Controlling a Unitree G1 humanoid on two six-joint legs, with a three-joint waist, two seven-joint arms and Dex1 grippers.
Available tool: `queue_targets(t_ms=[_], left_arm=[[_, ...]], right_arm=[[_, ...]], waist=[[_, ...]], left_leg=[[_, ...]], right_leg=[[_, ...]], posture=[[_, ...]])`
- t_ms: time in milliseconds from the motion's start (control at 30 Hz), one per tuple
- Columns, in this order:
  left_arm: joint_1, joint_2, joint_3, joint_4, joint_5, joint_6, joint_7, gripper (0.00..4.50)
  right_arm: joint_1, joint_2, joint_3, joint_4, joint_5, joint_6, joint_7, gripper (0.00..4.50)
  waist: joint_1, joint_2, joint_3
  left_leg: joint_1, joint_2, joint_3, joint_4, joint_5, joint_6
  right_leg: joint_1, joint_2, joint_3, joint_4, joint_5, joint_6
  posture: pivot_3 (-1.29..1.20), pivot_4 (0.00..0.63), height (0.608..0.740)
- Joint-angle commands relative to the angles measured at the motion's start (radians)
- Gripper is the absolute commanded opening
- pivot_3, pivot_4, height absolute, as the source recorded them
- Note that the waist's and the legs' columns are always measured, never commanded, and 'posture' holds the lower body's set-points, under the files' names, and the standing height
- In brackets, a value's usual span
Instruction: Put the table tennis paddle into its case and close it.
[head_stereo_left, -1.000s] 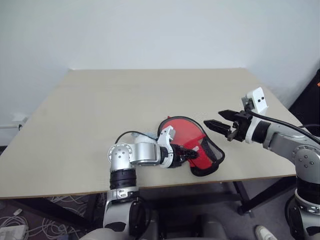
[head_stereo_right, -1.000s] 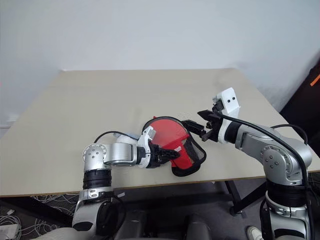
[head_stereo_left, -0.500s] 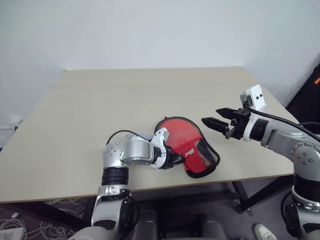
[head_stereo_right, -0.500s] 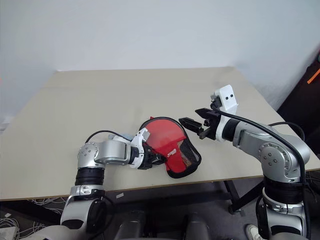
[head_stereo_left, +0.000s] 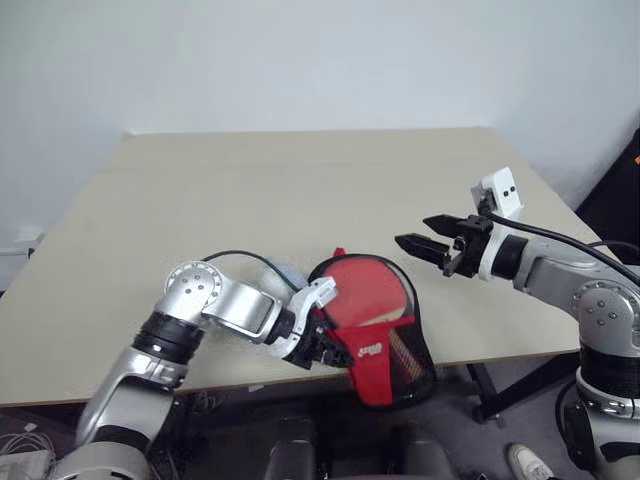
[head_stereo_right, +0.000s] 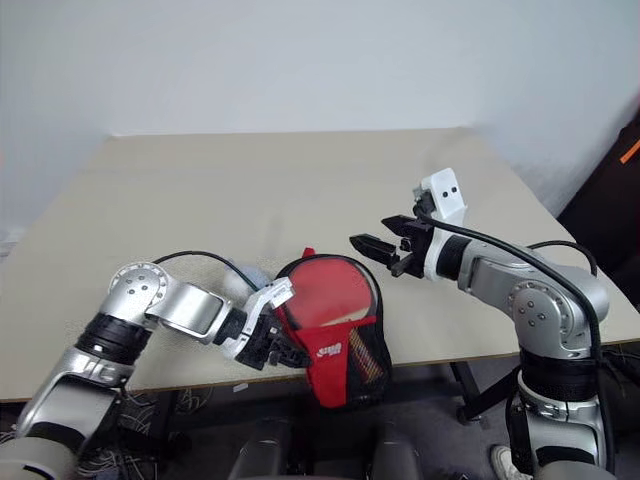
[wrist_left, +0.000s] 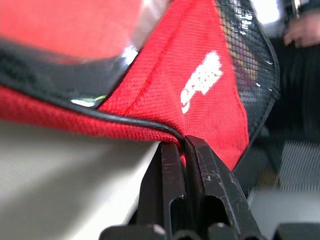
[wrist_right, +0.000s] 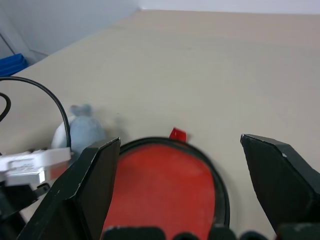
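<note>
The soft toy is next to the open case's black rim (head_stereo_left: 317, 272), so I expect the soft toy to take the zip along with it and shut the case when I pull.
The red case (head_stereo_left: 385, 345) with black trim and a mesh pocket (wrist_left: 245, 65) lies at the table's front edge, and its narrow end hangs over it. The table tennis paddle (head_stereo_left: 362, 298) lies inside the case. Its red face shows within the black rim, and its wooden handle (head_stereo_right: 345, 318) points toward the hanging end. My left gripper (head_stereo_left: 335, 352) is shut on the case's black-trimmed edge (wrist_left: 165, 131). My right gripper (head_stereo_left: 415, 245) hovers open just above and to the right of the case, touching nothing. A small red fabric tab (wrist_right: 177, 134) sticks out at the case's round end.
A small pale blue-white soft toy lies on the beige table (head_stereo_left: 300, 190) just behind my left arm, next to the case. A black cable (wrist_right: 47, 97) loops over my left forearm. The table's far half is bare.
My left gripper has shut on the case's edge and dragged it back toward the table's front edge, so the narrow end now hangs over. The right gripper has hardly moved.
</note>
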Motion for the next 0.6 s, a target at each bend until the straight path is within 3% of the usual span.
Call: queue_targets(t_ms=[33, 233, 500, 600], left_arm=[[-0.032, 0.043, -0.056, -0.1, -0.012, 0.0, -0.124, 0.04], [-0.032, 0.112, -0.095, -0.176, 0.055, -0.016, -0.24, 0.04], [-0.014, 0.07, -0.064, -0.159, 0.233, -0.059, -0.275, 0.04], [-0.004, 0.056, -0.056, -0.159, 0.237, -0.068, -0.274, 1.01]], right_arm=[[-0.024, 0.002, -0.003, -0.006, -0.002, -0.025, 0.007, 4.2], [-0.024, 0.006, 0.004, 0.001, -0.007, -0.028, 0.015, 4.2], [-0.01, 0.01, 0.005, -0.009, -0.001, -0.024, 0.011, 4.2], [-0.007, 0.012, 0.009, -0.011, -0.001, -0.023, 0.012, 4.2]], waist=[[0.0, 0.0, 0.0], [-0.001, 0.002, 0.002], [-0.001, 0.003, 0.002], [-0.001, 0.003, 0.002]], left_leg=[[0.0, 0.0, 0.0, 0.0, 0.0, 0.0], [-0.001, 0.0, 0.0, -0.001, 0.001, -0.001], [-0.001, 0.0, 0.0, -0.001, 0.002, -0.002], [-0.001, 0.0, 0.0, -0.001, 0.002, -0.002]], right_leg=[[0.0, 0.0, 0.0, 0.0, 0.0, 0.0], [-0.001, 0.0, 0.0, 0.0, 0.0, 0.0], [-0.001, 0.001, 0.0, 0.0, 0.0, 0.0], [-0.001, 0.001, 0.0, 0.0, 0.0, 0.0]], posture=[[0.0, 0.0, 0.654], [0.0, 0.0, 0.654], [0.0, 0.0, 0.654], [0.0, 0.0, 0.654]])
